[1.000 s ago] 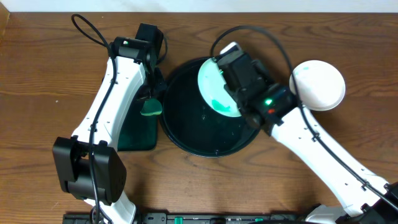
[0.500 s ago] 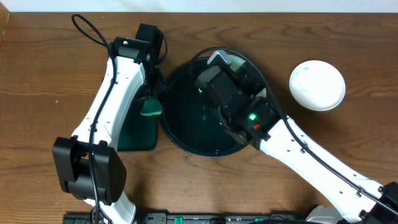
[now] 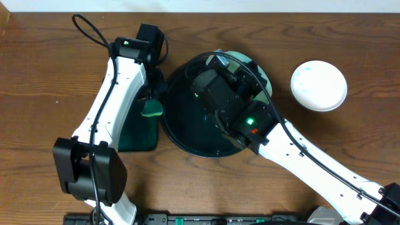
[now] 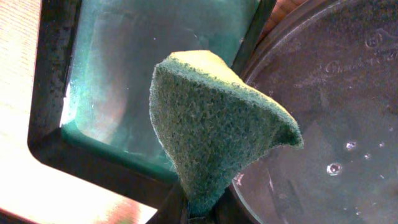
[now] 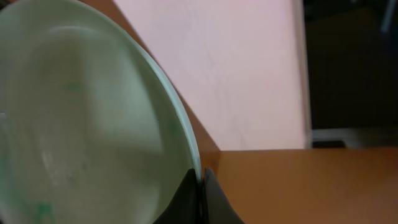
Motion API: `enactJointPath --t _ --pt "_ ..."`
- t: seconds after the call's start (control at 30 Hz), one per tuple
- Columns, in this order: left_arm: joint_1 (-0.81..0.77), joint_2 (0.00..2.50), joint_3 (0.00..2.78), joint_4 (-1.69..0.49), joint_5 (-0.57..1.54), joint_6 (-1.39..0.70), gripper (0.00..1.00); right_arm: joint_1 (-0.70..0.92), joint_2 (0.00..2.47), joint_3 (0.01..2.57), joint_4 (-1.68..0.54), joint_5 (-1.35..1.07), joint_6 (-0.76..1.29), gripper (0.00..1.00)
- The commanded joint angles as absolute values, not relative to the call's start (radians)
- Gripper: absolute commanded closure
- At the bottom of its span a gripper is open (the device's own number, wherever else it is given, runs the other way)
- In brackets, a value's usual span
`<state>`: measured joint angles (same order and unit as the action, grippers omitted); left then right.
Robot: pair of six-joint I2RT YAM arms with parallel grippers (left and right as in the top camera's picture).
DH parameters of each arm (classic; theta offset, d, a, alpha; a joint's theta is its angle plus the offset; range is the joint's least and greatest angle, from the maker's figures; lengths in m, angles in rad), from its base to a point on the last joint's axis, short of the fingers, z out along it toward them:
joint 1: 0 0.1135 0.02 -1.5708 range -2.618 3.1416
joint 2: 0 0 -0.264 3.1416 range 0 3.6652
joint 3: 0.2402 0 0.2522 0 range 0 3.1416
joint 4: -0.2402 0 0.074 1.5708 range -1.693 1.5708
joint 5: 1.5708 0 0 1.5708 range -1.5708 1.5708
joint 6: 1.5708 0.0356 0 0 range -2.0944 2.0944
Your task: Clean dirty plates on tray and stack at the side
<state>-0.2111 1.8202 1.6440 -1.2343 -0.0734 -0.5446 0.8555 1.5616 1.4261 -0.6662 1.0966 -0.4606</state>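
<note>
The white plate in my right gripper has teal smears (image 5: 43,210) on it. Next, I put it down on the black tray (image 3: 195,128) and wipe it with the green sponge before I stack it.
My right gripper (image 5: 200,182) is shut on the rim of a white plate (image 5: 93,124) with faint teal smears, held tilted above the black round tray (image 3: 187,140). In the overhead view only the plate's pale edge (image 3: 261,70) shows behind the right wrist. My left gripper (image 4: 199,214) is shut on a green sponge (image 4: 217,130), which also shows in the overhead view (image 3: 151,109) over the tray's left rim (image 4: 329,112). Another white plate (image 3: 319,85) lies on the bare wood at the right. I see no plate lying on the tray.
A rectangular dark green tray (image 3: 134,134) lies left of the black tray, under the left arm; it also shows in the left wrist view (image 4: 155,74). Water drops (image 4: 334,168) sit on the black tray. Cables loop at the table's back.
My right wrist has swung left over the tray and turned the plate, so its face is now hidden under the arm. The left arm and sponge have not moved.
</note>
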Motion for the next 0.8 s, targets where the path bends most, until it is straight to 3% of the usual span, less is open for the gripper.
enactJointPath --t 0.0,0.13,0.37,0.63,0.77 --pt "-0.208 1.816 1.64 -1.241 -0.071 -0.53 0.93 0.868 1.543 1.452 -0.637 1.232 -0.514 0.99" --pt "-0.208 1.816 1.64 -1.241 -0.072 -0.53 0.93 0.876 1.543 1.452 -0.626 1.225 -0.475 0.99" --pt "-0.208 1.816 1.64 -1.242 -0.071 -0.531 0.93 0.874 1.545 1.451 -0.674 1.095 -0.212 0.99" --pt "-0.208 1.816 1.64 -1.242 -0.071 -0.531 0.93 0.803 1.597 1.451 -0.829 0.662 0.32 0.99" --pt "-0.208 1.816 1.64 -1.242 -0.071 -0.53 0.93 0.757 1.661 1.451 -0.821 0.532 0.409 0.99"
